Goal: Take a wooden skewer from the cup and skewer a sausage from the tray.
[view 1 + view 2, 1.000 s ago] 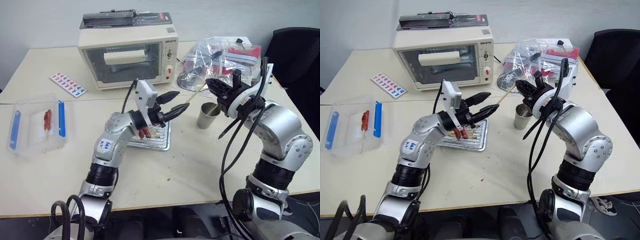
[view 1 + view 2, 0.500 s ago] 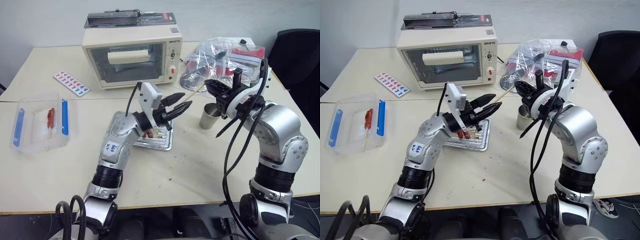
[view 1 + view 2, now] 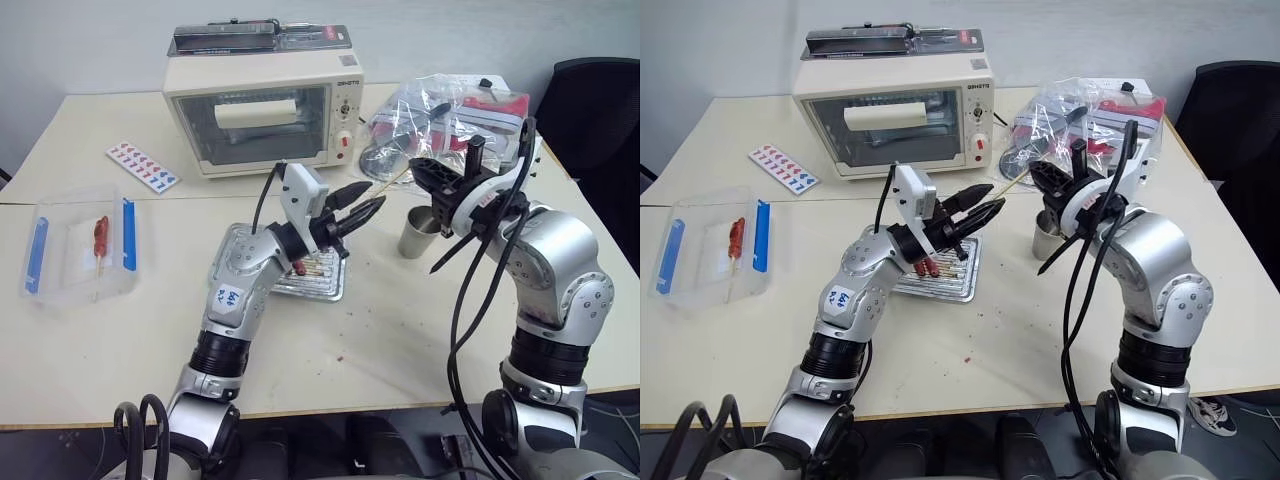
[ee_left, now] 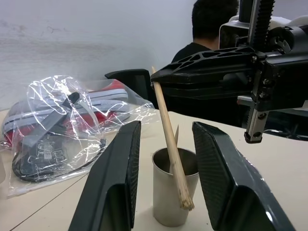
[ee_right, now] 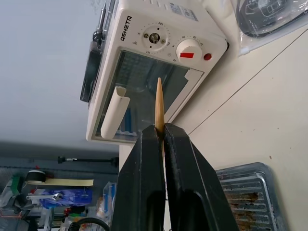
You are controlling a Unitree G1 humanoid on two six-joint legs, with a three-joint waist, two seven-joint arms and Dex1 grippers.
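My right gripper is holding the skewer near its pointed tip point(image 5: 160, 101). My left gripper should grab the blunt end point(image 4: 186, 199) first, and then my right gripper should get a sausage.
My right gripper point(image 3: 418, 168) is shut on the wooden skewer point(image 4: 168, 130) and holds it in the air above the table, between the tray and the cup point(image 3: 418, 232). The pointed tip point(image 5: 158, 103) sticks out past the shut fingers. My left gripper point(image 3: 372, 197) is raised beside it. Its open fingers point(image 4: 115, 183) flank the skewer's blunt lower end with a gap on each side. The silver tray point(image 3: 322, 288) lies under the left forearm, with red-brown sausages point(image 3: 298, 268) partly hidden on it.
A cream toaster oven point(image 3: 265, 110) stands at the back. A clear box with blue clips point(image 3: 75, 245) at the left holds a skewered sausage. A plastic bag of items point(image 3: 450, 115) lies behind the cup. A black chair point(image 3: 600, 110) is at the right. A person point(image 4: 211, 19) sits beyond the table.
The left gripper's fingers have drawn closer together around the skewer's end. Both hands have stayed where they were; the camera view has shifted slightly.
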